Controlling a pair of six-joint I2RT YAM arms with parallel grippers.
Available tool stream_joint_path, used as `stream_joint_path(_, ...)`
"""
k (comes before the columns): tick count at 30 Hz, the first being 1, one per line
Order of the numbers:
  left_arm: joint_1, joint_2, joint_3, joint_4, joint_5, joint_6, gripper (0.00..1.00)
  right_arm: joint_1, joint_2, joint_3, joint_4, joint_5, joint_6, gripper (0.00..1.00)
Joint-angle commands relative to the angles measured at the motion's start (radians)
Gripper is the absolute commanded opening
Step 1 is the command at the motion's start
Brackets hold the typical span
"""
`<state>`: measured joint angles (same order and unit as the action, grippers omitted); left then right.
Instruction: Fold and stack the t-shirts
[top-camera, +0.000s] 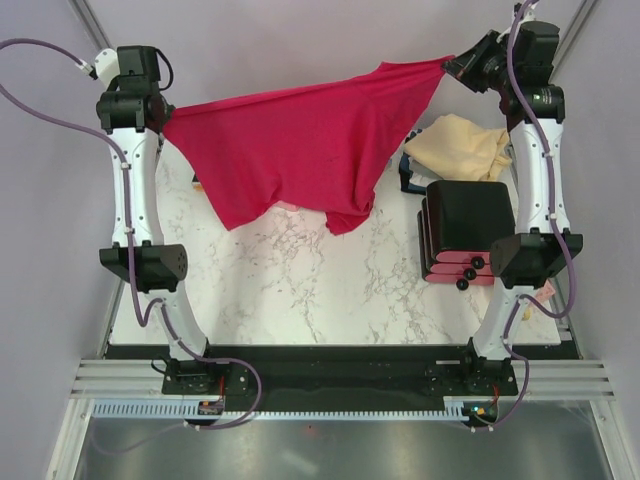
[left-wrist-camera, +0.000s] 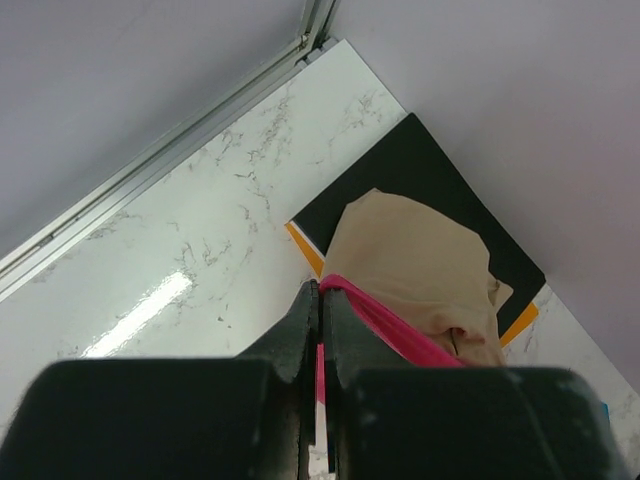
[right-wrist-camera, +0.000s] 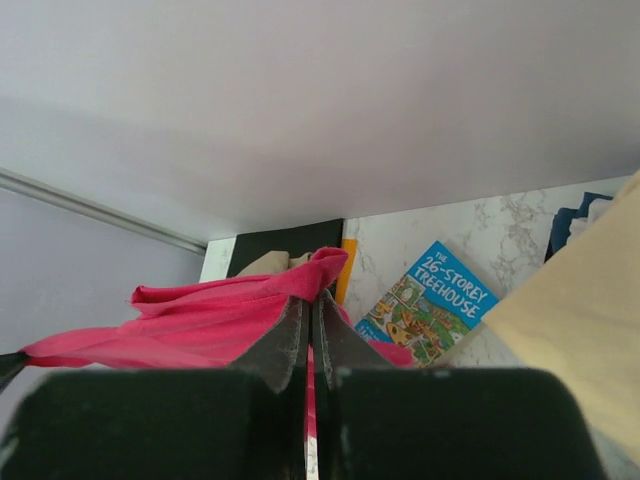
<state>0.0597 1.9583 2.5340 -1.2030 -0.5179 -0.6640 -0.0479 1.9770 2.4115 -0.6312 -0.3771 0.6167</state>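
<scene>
The crimson red t-shirt's lower edge (top-camera: 347, 212) hangs bunched, so my left gripper and my right gripper should dip and rise to shake it open before laying it flat.
A crimson red t-shirt (top-camera: 300, 150) hangs stretched above the table between both grippers. My left gripper (top-camera: 168, 122) is shut on its left corner, and in the left wrist view the gripper (left-wrist-camera: 320, 292) pinches a red hem (left-wrist-camera: 395, 328). My right gripper (top-camera: 447, 66) is shut on the right corner, and in the right wrist view the gripper (right-wrist-camera: 313, 300) clamps bunched red cloth (right-wrist-camera: 200, 315). A pale peach-cream t-shirt (top-camera: 460, 150) lies crumpled at the back right. A tan-brown t-shirt (left-wrist-camera: 410, 255) lies on a black book with an orange edge (left-wrist-camera: 430, 170); the red shirt hides the t-shirt from the top camera.
A blue illustrated book (right-wrist-camera: 430, 300) lies on the marble table (top-camera: 300, 290) under the hanging shirt. A black block with pink-red layers beneath (top-camera: 465, 225) stands at the right, close to the right arm. Walls close in at the back and sides.
</scene>
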Motion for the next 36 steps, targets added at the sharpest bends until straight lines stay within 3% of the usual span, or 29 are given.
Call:
stream_joint_path(1, 0.08, -0.01, 0.042, 0.029, -0.12, 0.069, 0.02, -0.093, -0.024, 0.06, 0.174, 0.095, 0.043, 0.0)
stream_joint_path(7, 0.0, -0.025, 0.003, 0.091, -0.024, 0.13, 0.02, -0.073, -0.11, -0.135, 0.205, 0.001, 0.045, 0.0)
stream_joint_path(12, -0.15, -0.033, -0.075, 0.105, -0.076, 0.158, 0.02, -0.027, -0.207, -0.335, 0.16, 0.024, 0.009, 0.0)
stream_joint_path(14, -0.179, -0.058, -0.158, 0.088, -0.113, 0.141, 0.02, -0.001, -0.266, -0.412, 0.119, 0.053, -0.021, 0.0)
stream_joint_path(21, -0.199, -0.287, -0.667, 0.085, -0.096, -0.049, 0.02, 0.042, -0.469, -0.825, 0.071, 0.086, -0.034, 0.0)
stream_joint_path(24, -0.199, -0.373, -0.806, 0.095, -0.135, -0.081, 0.02, 0.075, -0.535, -0.871, 0.054, 0.098, -0.026, 0.0)
stream_joint_path(29, -0.192, -0.381, -0.726, 0.108, -0.235, -0.068, 0.02, 0.079, -0.495, -0.78, 0.044, 0.093, -0.02, 0.0)
stream_joint_path(36, -0.185, -0.286, -0.338, 0.089, -0.216, 0.02, 0.02, 0.08, -0.376, -0.476, 0.051, 0.096, -0.005, 0.0)
